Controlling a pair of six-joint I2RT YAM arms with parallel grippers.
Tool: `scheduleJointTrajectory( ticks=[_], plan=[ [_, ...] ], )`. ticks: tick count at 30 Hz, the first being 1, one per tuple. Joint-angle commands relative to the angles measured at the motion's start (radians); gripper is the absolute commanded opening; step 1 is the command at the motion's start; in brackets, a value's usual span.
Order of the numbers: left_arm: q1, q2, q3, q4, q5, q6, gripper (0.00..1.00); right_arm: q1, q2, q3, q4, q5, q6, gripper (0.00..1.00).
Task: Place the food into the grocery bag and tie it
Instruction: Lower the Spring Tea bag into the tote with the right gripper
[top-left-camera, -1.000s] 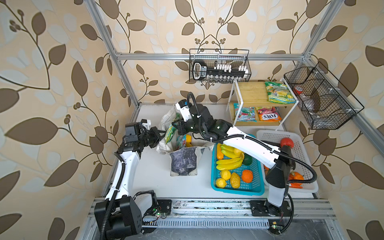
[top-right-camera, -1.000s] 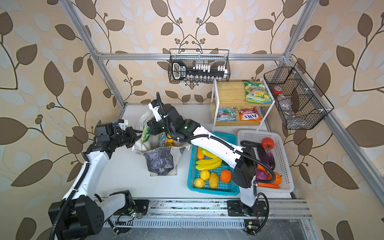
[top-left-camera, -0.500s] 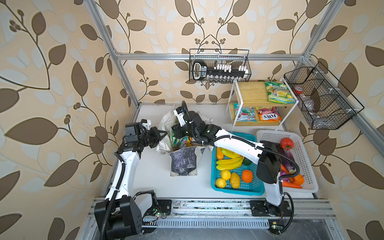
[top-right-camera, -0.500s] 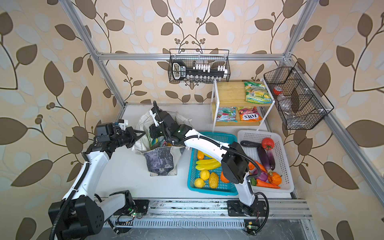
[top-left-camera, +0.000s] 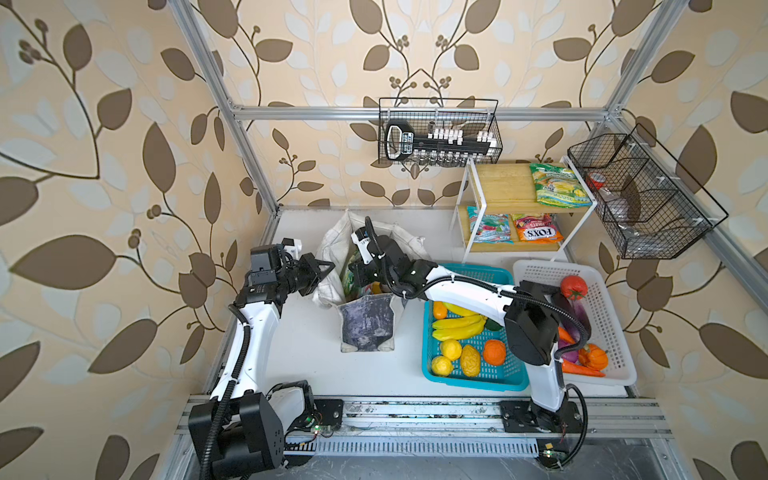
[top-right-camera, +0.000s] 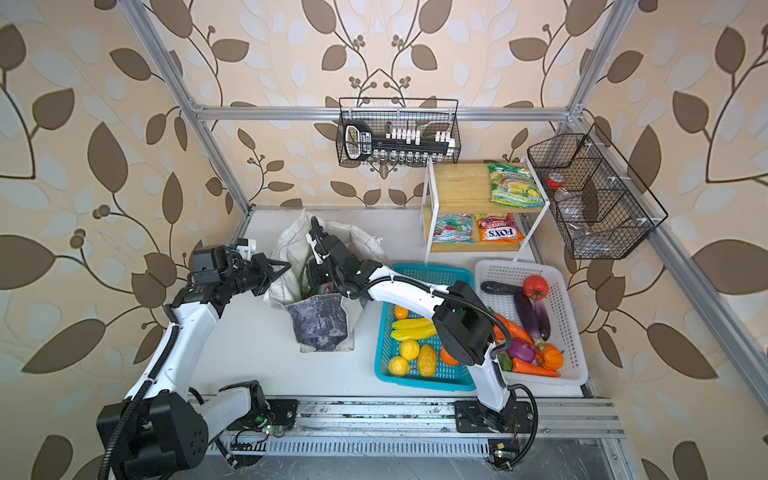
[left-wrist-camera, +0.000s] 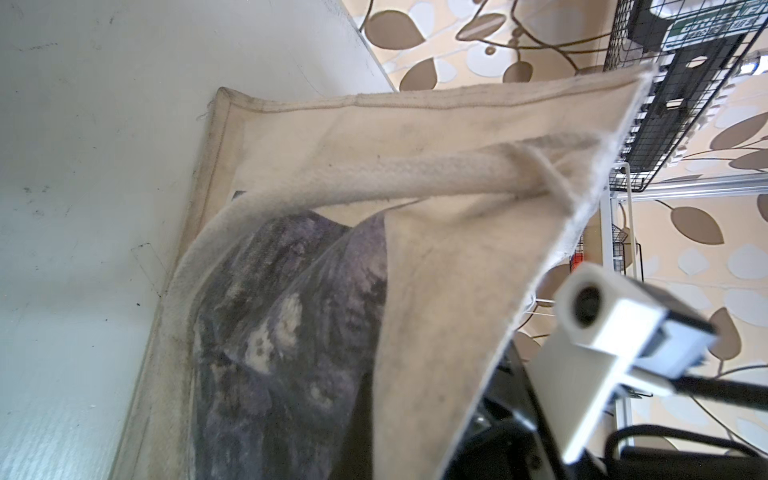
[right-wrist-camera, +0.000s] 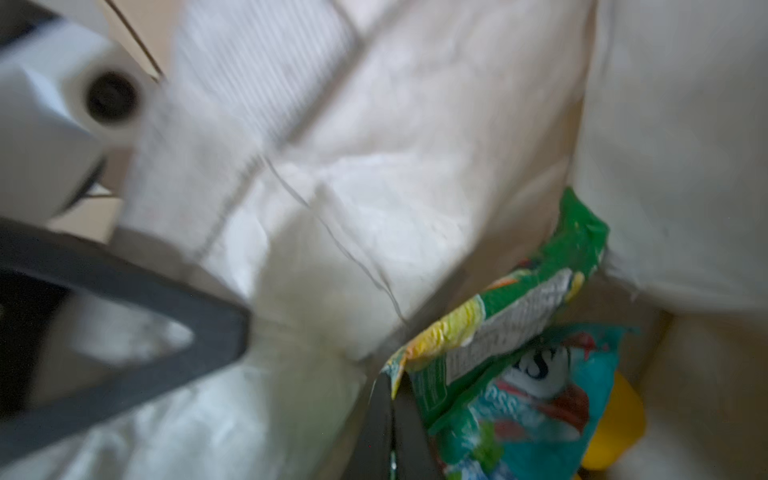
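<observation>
My right gripper keeps holding the green packet (right-wrist-camera: 512, 308), which is below the grocery bag's rim and over the blue packet (right-wrist-camera: 532, 396), until it rests there, and then lets go.
The grocery bag (top-left-camera: 365, 324) (top-right-camera: 320, 320) stands open mid-table, off-white with a dark mottled panel. My left gripper (top-left-camera: 330, 266) (top-right-camera: 286, 264) is shut on the bag's left rim. In the left wrist view the bag fabric (left-wrist-camera: 436, 291) and its rope handle (left-wrist-camera: 374, 178) fill the middle of the frame, with the white table on the left. My right gripper (right-wrist-camera: 391, 415) reaches down inside the bag (top-left-camera: 353, 274), jaws shut on the edge of a green packet. Beneath the green packet (right-wrist-camera: 519, 299) lies other food: a blue packet (right-wrist-camera: 540, 399) and something yellow (right-wrist-camera: 619, 424).
A teal basket (top-left-camera: 469, 381) of bananas, lemons and an orange sits right of the bag. Further right a white basket (top-left-camera: 611, 376) holds tomato, eggplant and carrots. A small shelf (top-left-camera: 498, 187) with sweet packets stands at the back right. Black wire baskets (top-left-camera: 440, 133) hang on the walls.
The right arm has swung left and its gripper has gone further into the bag's mouth. The left gripper has stayed at the bag's rim.
</observation>
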Motion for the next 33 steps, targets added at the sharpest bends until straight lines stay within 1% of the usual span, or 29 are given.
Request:
scheduleJointTrajectory(
  ticks=[1,4,10,13,17,19,21,23,27,33],
  plan=[
    [0.006,0.001,-0.013,0.025,0.037,-0.006,0.0,-0.005,-0.077,-0.069,0.017,0.051,-0.002,0.0],
    [0.006,0.001,-0.014,0.024,0.038,-0.008,0.0,-0.022,-0.107,-0.145,0.033,0.06,0.006,0.0],
    [0.007,-0.006,-0.015,0.022,0.034,-0.007,0.0,-0.041,-0.138,-0.193,-0.021,0.071,0.027,0.0],
    [0.006,-0.008,-0.015,0.024,0.031,-0.007,0.0,-0.042,-0.152,-0.191,-0.093,0.078,0.031,0.0],
    [0.007,-0.005,-0.015,0.024,0.039,-0.009,0.0,-0.049,-0.173,-0.183,-0.206,0.133,0.025,0.0],
    [0.007,-0.006,-0.014,0.025,0.035,-0.009,0.0,-0.058,-0.174,-0.168,-0.255,0.141,0.03,0.0],
    [0.006,-0.006,-0.013,0.021,0.034,-0.005,0.0,-0.056,-0.179,-0.17,-0.272,0.156,0.025,0.04],
    [0.006,-0.007,-0.014,0.022,0.036,-0.007,0.0,-0.047,-0.185,-0.177,-0.293,0.191,0.019,0.1],
    [0.006,-0.007,-0.013,0.018,0.03,-0.004,0.0,-0.035,-0.18,-0.183,-0.332,0.226,0.008,0.15],
    [0.006,-0.005,-0.015,0.021,0.032,-0.006,0.0,-0.04,-0.199,-0.206,-0.318,0.251,0.005,0.14]
  ],
)
